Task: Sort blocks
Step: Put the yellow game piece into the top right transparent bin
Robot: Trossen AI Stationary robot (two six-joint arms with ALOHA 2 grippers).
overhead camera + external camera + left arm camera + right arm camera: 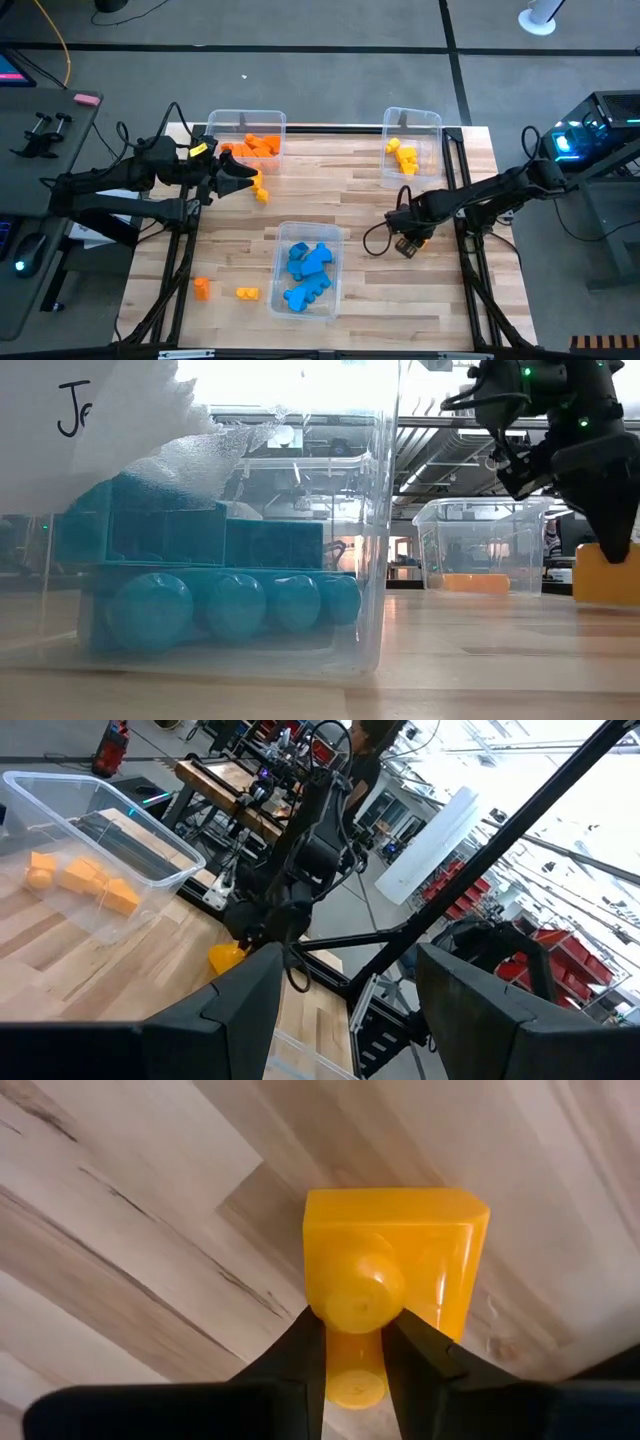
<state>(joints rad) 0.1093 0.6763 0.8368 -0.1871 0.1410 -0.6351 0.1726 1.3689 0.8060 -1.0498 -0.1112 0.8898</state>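
Observation:
The yellow block [606, 576] is clear of the wood and matches the yellow bin's blocks, so my right gripper should keep going over that open bin [408, 152] and let go there.
My right gripper [405, 240] is low over the table's right middle and shut on a yellow block [395, 1265], which also shows as the yellow block [605, 575] in the low view. My left gripper [243, 180] is open near the table's far left. It hovers just beside a loose yellow block [260, 192] that lies on the wood. An orange block [201, 289] and a yellow-orange block [247, 293] lie near the front left. Orange blocks [252, 147], yellow blocks [403, 155] and blue blocks [307, 270] lie in three clear bins. My right gripper pinches the yellow block between its two fingers [300, 1345] at a round stud [355, 1295] on the block's upper face, coming from above and pointing down. In the low view the block hangs below the fingers, seemingly just clear of the table.
The orange bin [275, 120] stands at the far left, the yellow bin [433, 120] at the far right and the blue bin [335, 235] at the front middle. Bare wood lies between them. Frame rails run down both table sides.

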